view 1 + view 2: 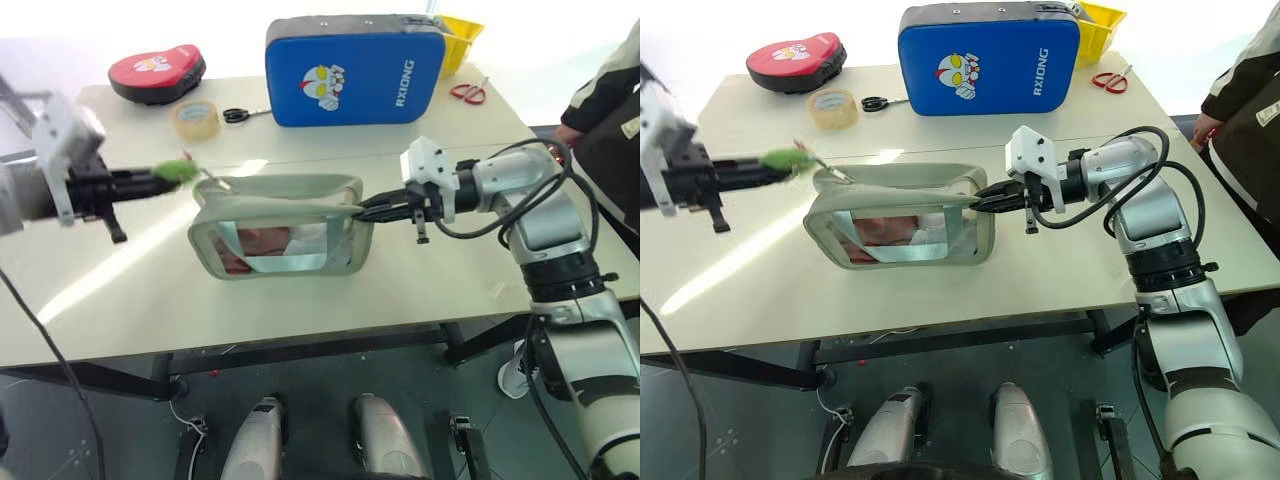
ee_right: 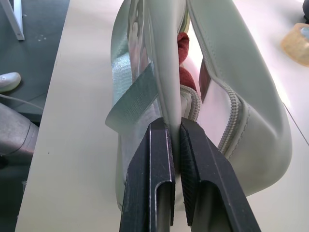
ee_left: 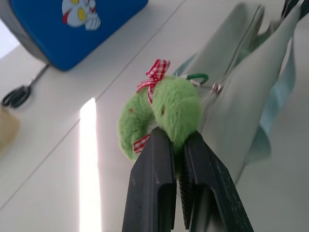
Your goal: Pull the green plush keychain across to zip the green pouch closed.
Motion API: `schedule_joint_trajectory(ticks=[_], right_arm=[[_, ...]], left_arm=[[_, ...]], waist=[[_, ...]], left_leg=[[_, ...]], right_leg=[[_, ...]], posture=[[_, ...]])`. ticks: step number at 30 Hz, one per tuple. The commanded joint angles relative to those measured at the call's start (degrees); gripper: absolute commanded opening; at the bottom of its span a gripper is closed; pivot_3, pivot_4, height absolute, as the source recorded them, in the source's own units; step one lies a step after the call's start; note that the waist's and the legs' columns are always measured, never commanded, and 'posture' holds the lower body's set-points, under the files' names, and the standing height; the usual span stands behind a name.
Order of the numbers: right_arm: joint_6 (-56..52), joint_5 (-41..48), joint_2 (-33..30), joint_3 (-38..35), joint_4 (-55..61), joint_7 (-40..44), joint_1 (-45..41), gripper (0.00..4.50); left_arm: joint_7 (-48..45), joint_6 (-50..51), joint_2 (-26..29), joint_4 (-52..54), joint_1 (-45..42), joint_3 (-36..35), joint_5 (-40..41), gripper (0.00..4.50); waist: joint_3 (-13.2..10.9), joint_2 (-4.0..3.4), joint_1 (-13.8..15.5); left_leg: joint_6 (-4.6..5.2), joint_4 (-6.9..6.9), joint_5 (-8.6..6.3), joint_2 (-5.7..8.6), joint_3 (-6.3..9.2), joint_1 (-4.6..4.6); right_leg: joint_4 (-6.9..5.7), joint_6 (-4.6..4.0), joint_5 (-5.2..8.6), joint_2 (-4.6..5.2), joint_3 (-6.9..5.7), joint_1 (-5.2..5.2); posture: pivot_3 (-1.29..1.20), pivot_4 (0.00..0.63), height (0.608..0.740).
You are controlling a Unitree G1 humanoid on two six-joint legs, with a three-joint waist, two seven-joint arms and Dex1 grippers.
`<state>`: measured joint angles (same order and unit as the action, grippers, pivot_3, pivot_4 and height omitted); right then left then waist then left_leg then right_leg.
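My left gripper is holding the green plush keychain (image 1: pixel 178 170) at the start of the zipper. It should pinch the pouch's end there (image 1: pixel 198 226) and leave the keychain to my right gripper.
The green pouch (image 1: pixel 280 238) stands on the table with its clear window facing me and red contents inside. The green plush keychain (image 3: pixel 166 110), fuzzy with a red checked bow, hangs off the pouch's left end on a small ring. My left gripper (image 1: pixel 165 177) is shut on the keychain, reaching in from the left. My right gripper (image 1: pixel 365 210) is shut on the pouch's upper edge at its right end. In the right wrist view the fingers (image 2: pixel 157 169) pinch the pouch's top fabric beside the zipper (image 2: pixel 231 121).
At the back of the table stand a blue cartoon pad (image 1: pixel 355 70), a red pad (image 1: pixel 157 72), a tape roll (image 1: pixel 196 119), black scissors (image 1: pixel 240 115), red scissors (image 1: pixel 468 93) and a yellow bin (image 1: pixel 458 35). A person (image 1: pixel 610 110) stands at the right edge.
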<state>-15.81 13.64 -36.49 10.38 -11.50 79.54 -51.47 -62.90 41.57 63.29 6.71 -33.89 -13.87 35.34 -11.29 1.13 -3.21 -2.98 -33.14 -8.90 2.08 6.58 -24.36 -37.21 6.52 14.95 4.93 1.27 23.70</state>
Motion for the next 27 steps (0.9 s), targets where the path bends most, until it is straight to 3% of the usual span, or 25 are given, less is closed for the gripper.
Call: schedule_joint_trajectory(ticks=[1, 10, 13, 18, 19, 23, 27], right_arm=[[0.96, 0.15, 0.23, -0.43, 0.51, -0.02, -1.58, 0.0], [1.42, -0.11, 0.66, -0.17, 0.1, -0.12, -2.09, 0.0], [1.71, -0.36, 0.54, -0.22, -0.12, -0.04, -2.3, 0.0], [1.93, -0.55, 0.47, -0.31, -0.28, 0.04, -2.47, 0.0], [1.89, -0.55, 0.44, -0.35, -0.2, 0.09, -2.45, 0.0], [2.02, -0.63, 0.32, -0.51, -0.16, 0.22, -2.33, 0.0], [2.19, -0.72, 0.37, -0.47, -0.19, 0.23, -2.31, 0.0]], left_arm=[[-1.07, 0.53, -0.56, 2.39, -1.5, 1.53, 1.28, 0.05], [-1.22, -9.61, -5.71, 1.77, -3.52, 11.71, -8.32, 0.05], [-3.12, -9.84, -5.75, 0.28, -4.87, 11.45, -7.74, 1.02], [-5.11, -8.84, -4.1, -1.39, -7.1, 10.04, -7.07, 3.65], [-5.68, -8.68, -3.21, -1.95, -7.65, 9.51, -7.05, 4.0], [-6.59, -5.65, -0.14, -4.24, -8.64, 6.54, -5.5, 4.0], [-7.38, -4.47, 2.53, -2.02, -1.07, 4.53, -5.65, 4.0]], waist=[[0.0, 0.0, -0.14], [0.0, 0.0, 0.11], [0.0, 0.0, 0.01], [0.0, 0.0, -0.01], [0.0, 0.0, -0.03], [0.0, 0.0, -0.19], [0.0, -0.01, -0.47]], left_leg=[[0.0, 0.0, 0.0, 0.0, 0.0, 0.0], [0.0, -0.02, 0.0, 0.0, 0.0, 0.0], [0.0, -0.02, 0.0, 0.0, 0.0, 0.01], [0.0, -0.02, 0.0, 0.0, 0.0, 0.0], [0.0, -0.02, 0.0, 0.0, 0.0, 0.0], [0.0, -0.02, 0.0, 0.0, 0.01, 0.0], [0.0, -0.01, 0.0, 0.0, 0.0, 0.01]], right_leg=[[-0.01, 0.0, 0.0, 0.0, 0.0, 0.01], [-0.01, 0.0, 0.0, -0.01, 0.0, -0.01], [-0.02, 0.0, 0.0, -0.02, 0.0, 0.0], [-0.01, 0.0, 0.0, -0.02, 0.0, -0.01], [-0.02, 0.0, 0.0, -0.02, 0.0, -0.01], [-0.02, 0.0, 0.0, -0.02, 0.0, 0.0], [-0.03, 0.01, 0.0, -0.01, 0.0, 0.0]], posture=[[0.0, 0.15, 0.74], [0.0, 0.15, 0.74], [0.0, 0.15, 0.74], [0.0, 0.15, 0.74], [0.0, 0.15, 0.74], [0.0, 0.15, 0.74], [0.0, 0.15, 0.74]])
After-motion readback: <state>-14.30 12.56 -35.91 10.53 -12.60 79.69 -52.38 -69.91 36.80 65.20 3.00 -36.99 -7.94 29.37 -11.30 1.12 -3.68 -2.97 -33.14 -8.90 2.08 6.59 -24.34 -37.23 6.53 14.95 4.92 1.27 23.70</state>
